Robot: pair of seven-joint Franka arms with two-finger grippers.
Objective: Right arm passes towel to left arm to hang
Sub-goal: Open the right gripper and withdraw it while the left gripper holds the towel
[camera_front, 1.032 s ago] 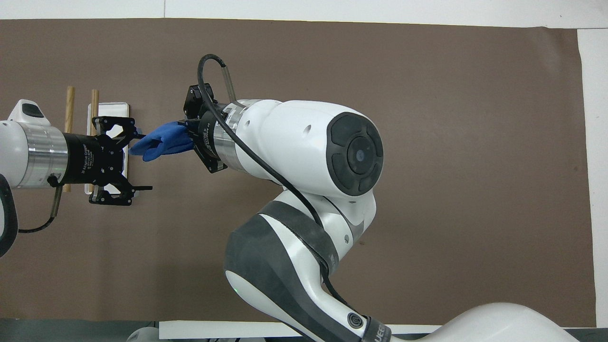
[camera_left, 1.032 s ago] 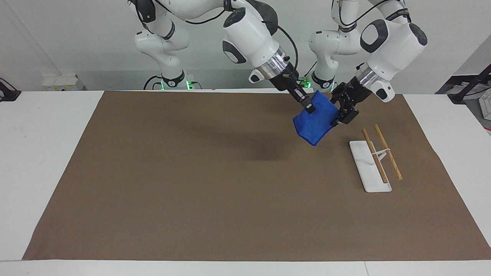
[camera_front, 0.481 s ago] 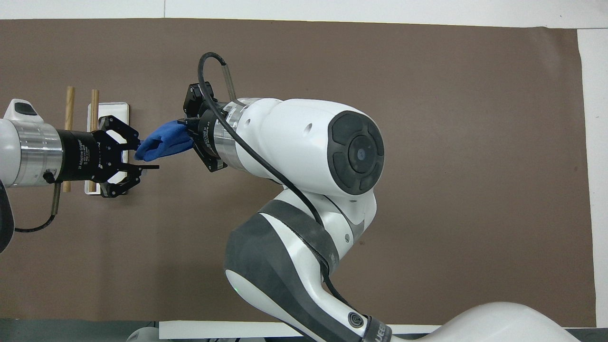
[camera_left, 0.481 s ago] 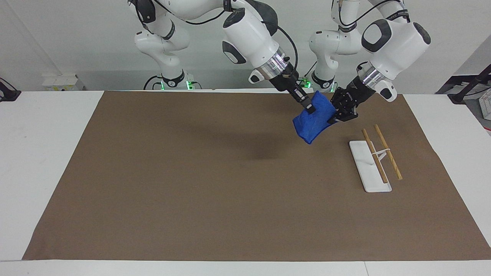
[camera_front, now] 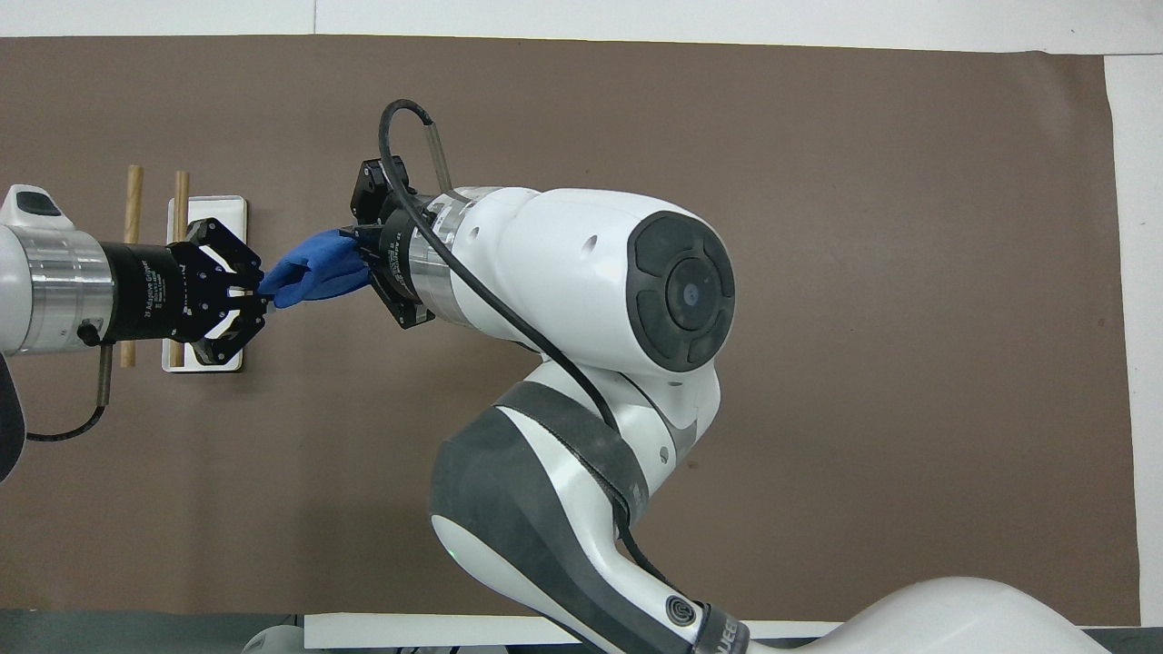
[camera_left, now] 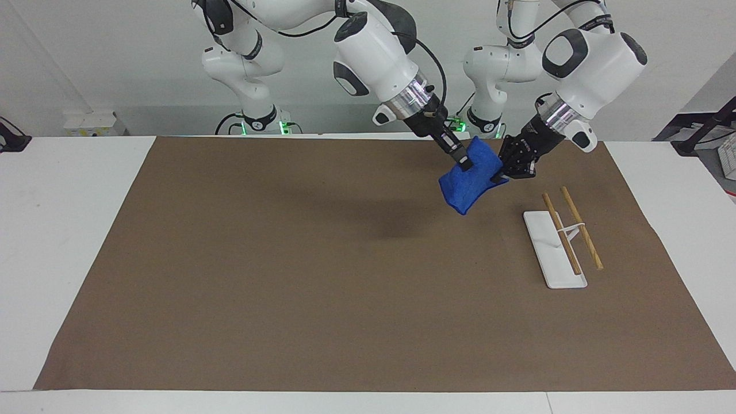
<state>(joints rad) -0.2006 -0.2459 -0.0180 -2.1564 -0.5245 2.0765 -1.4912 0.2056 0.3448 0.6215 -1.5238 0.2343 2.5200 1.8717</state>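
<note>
I should let go of the towel's upper edge with my right gripper and move that gripper away before my left gripper hangs the towel, because my left gripper is on the towel's corner.
The blue towel hangs bunched in the air between both grippers, above the brown mat. My right gripper is shut on its upper edge; from overhead its fingers are hidden by the wrist. My left gripper has its fingertips pinched together on the towel's corner toward the left arm's end. The towel rack, a white base with two wooden rods, stands on the mat toward the left arm's end, partly under my left wrist in the overhead view.
A brown mat covers most of the white table. The right arm's big elbow hides the mat's middle in the overhead view.
My left gripper has closed from wide open onto the towel's corner. The right gripper has held the towel in place throughout.
</note>
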